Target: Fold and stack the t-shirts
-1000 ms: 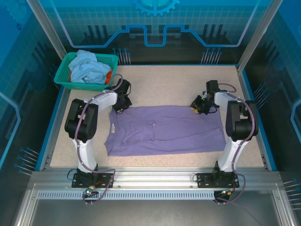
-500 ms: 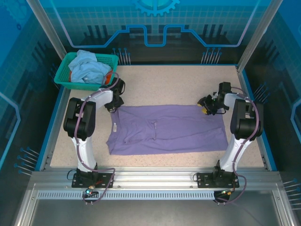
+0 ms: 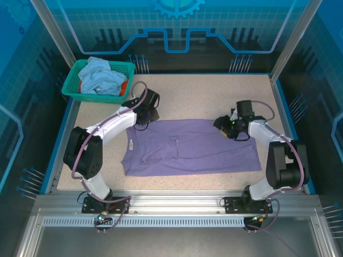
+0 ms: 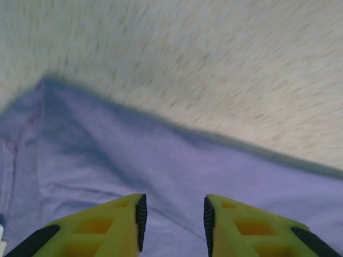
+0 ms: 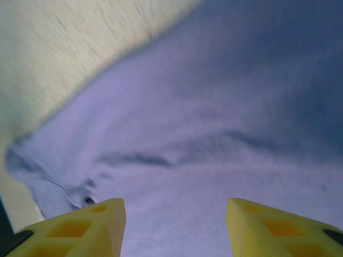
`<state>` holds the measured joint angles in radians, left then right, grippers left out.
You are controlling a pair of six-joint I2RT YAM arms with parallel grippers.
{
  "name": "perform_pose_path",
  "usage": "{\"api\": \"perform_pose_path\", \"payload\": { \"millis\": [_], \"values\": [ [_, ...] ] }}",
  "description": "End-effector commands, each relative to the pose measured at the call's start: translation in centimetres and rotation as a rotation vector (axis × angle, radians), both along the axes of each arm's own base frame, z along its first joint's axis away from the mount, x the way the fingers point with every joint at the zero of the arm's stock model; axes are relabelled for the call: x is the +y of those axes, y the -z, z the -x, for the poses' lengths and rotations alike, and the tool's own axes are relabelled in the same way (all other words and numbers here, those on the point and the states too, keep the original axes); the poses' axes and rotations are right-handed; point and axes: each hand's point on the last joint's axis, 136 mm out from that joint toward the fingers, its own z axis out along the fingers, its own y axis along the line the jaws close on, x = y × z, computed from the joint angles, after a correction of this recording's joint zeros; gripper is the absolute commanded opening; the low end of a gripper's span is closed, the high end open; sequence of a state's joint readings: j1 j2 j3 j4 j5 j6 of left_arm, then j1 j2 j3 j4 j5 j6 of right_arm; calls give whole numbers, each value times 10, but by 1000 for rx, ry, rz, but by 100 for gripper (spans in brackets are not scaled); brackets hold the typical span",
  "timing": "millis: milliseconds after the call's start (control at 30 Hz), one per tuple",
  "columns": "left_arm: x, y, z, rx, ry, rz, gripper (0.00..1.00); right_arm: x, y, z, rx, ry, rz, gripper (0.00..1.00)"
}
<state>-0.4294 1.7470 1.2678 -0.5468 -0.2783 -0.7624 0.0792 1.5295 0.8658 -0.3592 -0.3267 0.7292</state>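
The lavender-purple t-shirt lies crosswise, its collar end (image 3: 131, 150) near my left gripper, so my grippers should turn it until the collar faces the table's far edge (image 3: 182, 77) before folding.
The lavender-purple t-shirt (image 3: 193, 147) lies spread flat in the middle of the table, collar end to the left. My left gripper (image 3: 143, 119) hovers at its far left edge. In the left wrist view this gripper (image 4: 172, 206) is open, with only purple cloth (image 4: 161, 160) below its yellow fingers. My right gripper (image 3: 222, 127) is over the shirt's far right part. Seen from the right wrist, it (image 5: 177, 206) stands partly open above the cloth (image 5: 203, 134), holding nothing. A light-blue t-shirt (image 3: 102, 77) and an orange one (image 3: 124, 85) lie bunched in the basket.
The teal mesh basket (image 3: 72, 88) stands at the table's far left corner. Speckled beige tabletop (image 3: 198, 96) shows beyond the shirt and on both sides. A blue raised rim (image 3: 292, 128) borders the table.
Both grippers have opened and let go of the shirt's far edge. The left gripper has moved right, the right one left and nearer over the cloth. The shirt shifted slightly right.
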Motion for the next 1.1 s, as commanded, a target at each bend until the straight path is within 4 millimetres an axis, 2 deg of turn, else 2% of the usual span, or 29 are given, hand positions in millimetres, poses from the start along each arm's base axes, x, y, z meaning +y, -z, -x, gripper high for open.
{"api": "perform_pose_path", "payload": {
  "millis": [0, 100, 267, 400, 633, 733, 833, 900, 967, 1067],
  "values": [
    [6, 56, 20, 147, -92, 10, 37, -2, 23, 32, 81, -28, 68, 54],
    [11, 76, 15, 182, -94, -52, 39, -3, 33, 47, 111, -34, 87, 53],
    [1, 88, -13, 205, -30, -105, 40, -6, 32, 63, 105, -24, 98, 53],
    [-17, 90, -49, 189, 20, -112, 40, -11, 19, 70, 67, -2, 112, 53],
    [-71, 85, -123, 129, 116, -2, 40, -14, -14, 66, -68, 26, 117, 54],
    [-108, 70, -158, 52, 191, 109, 40, -10, -30, 58, -130, 20, 107, 54],
    [-151, 39, -191, -78, 295, 222, 42, -4, -40, 50, -169, 12, 109, 54],
    [-173, 16, -205, -167, 334, 309, 45, 3, -45, 44, -187, -11, 122, 54],
    [-185, -13, -214, -248, 343, 375, 54, 10, -47, 40, -185, -44, 158, 54],
    [-182, -64, -207, -304, 363, 384, 63, 31, -44, 39, -150, -138, 189, 54]
  ]
}}
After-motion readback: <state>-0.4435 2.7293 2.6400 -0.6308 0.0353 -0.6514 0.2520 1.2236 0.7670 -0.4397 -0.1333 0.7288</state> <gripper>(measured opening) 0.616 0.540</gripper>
